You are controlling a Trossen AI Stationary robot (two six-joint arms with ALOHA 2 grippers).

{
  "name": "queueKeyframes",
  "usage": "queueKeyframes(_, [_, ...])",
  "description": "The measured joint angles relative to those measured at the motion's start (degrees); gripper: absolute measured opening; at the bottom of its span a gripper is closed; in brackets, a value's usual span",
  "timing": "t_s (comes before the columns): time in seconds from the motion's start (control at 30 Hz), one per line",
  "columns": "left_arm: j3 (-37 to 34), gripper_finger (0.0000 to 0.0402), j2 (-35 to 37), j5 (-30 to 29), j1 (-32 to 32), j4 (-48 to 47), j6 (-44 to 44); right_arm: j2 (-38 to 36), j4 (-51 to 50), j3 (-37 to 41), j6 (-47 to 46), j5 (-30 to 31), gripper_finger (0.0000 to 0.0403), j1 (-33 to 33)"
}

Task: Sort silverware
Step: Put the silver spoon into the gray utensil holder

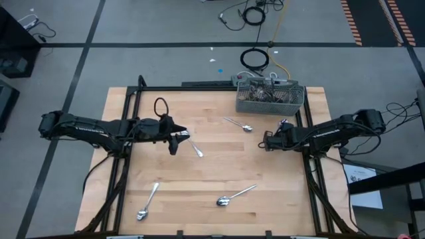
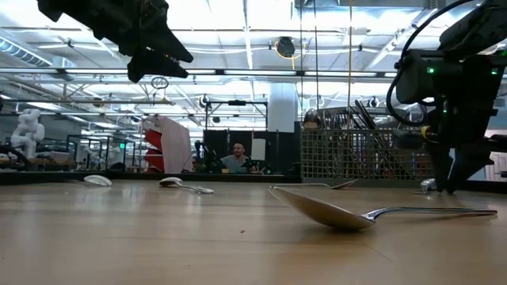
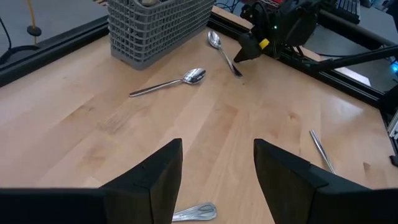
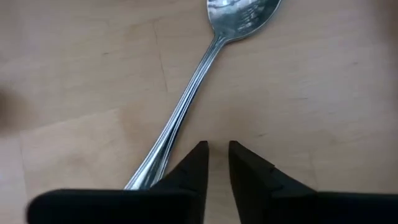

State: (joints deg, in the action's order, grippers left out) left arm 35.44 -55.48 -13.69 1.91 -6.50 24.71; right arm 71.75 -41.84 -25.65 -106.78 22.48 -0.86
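Note:
Next, I open my right gripper, put its fingers on both sides of the handle nearer the spoon's bowl (image 4: pixel 203 71) and close them there, because the spoon's handle end (image 4: pixel 153 163) is outside my right gripper's narrow gap.
Several spoons lie flat on the wooden table: one mid-table (image 1: pixel 239 125), one near my left gripper (image 1: pixel 197 147), two at the near side (image 1: pixel 147 201) (image 1: pixel 236 195). A grey mesh basket (image 1: pixel 269 96) at the far edge holds more silverware. My left gripper (image 1: pixel 176 139) hovers open, high above the table, over a handle end (image 3: pixel 196 211). My right gripper (image 4: pixel 217 155) points steeply down close to the table, its fingers a narrow gap apart with bare wood between them, beside the handle of a spoon (image 4: pixel 239 15). My right gripper stands at the spoon's handle (image 4: pixel 155 168), near its free end, coming from above. The handle runs under one finger (image 4: pixel 189 168) and outside the gap. I cannot tell whether that finger touches it. The spoon lies flat on the table.
Black frame rails (image 1: pixel 129 126) run along the table's left and right sides. Cables (image 1: pixel 255 60) lie on the floor beyond the basket. A person (image 2: pixel 235 161) sits far behind the table. Bare wood lies between the scattered spoons at the table's middle.

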Motion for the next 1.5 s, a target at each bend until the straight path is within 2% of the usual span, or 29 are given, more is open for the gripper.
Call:
queueKeyframes(0.3, [0.0, 0.0205, 0.0, 0.0, 0.0, 0.0, -0.2, -1.5, 0.6, 0.0, -1.1, -0.3, 0.0157, 0.1])
queueKeyframes(0.5, [0.0, 0.0205, 0.0, 0.0, 0.0, 0.0, -0.1, -7.2, -0.3, 0.0, -2.7, 0.5, 0.0189, 0.0])
queueKeyframes(0.67, [0.0, 0.0205, 0.0, 0.0, 0.0, 0.0, 0.0, -9.6, 0.2, -0.1, -6.6, 9.3, 0.0183, 0.3])
queueKeyframes(0.87, [0.0, 0.0205, 0.0, 0.0, 0.0, 0.0, -1.2, -6.3, 1.2, -0.1, -6.9, 11.9, 0.0164, 3.4])
queueKeyframes(1.03, [0.0, 0.0205, 0.0, 0.0, -0.1, 0.0, -2.6, -1.1, 5.3, -0.1, -3.0, 11.5, 0.016, 5.8])
queueKeyframes(1.17, [0.0, 0.0205, 0.0, 0.0, 0.0, 0.0, -2.8, 4.3, 5.6, -0.1, -2.8, 8.1, 0.016, 6.5])
queueKeyframes(1.33, [0.0, 0.0205, 0.0, 0.1, -0.1, 0.0, -2.8, 10.5, 7.3, -0.7, -2.7, 9.3, 0.0159, 6.4])
queueKeyframes(1.43, [0.0, 0.0205, 0.0, 0.1, 0.0, 0.0, -2.7, 11.6, 7.5, -0.9, -0.9, 9.1, 0.0141, 6.1])
queueKeyframes(1.5, [0.0, 0.0205, 0.0, 0.1, -0.1, 0.0, -2.7, 11.3, 5.9, -1.5, -0.4, 8.4, 0.0112, 5.4])
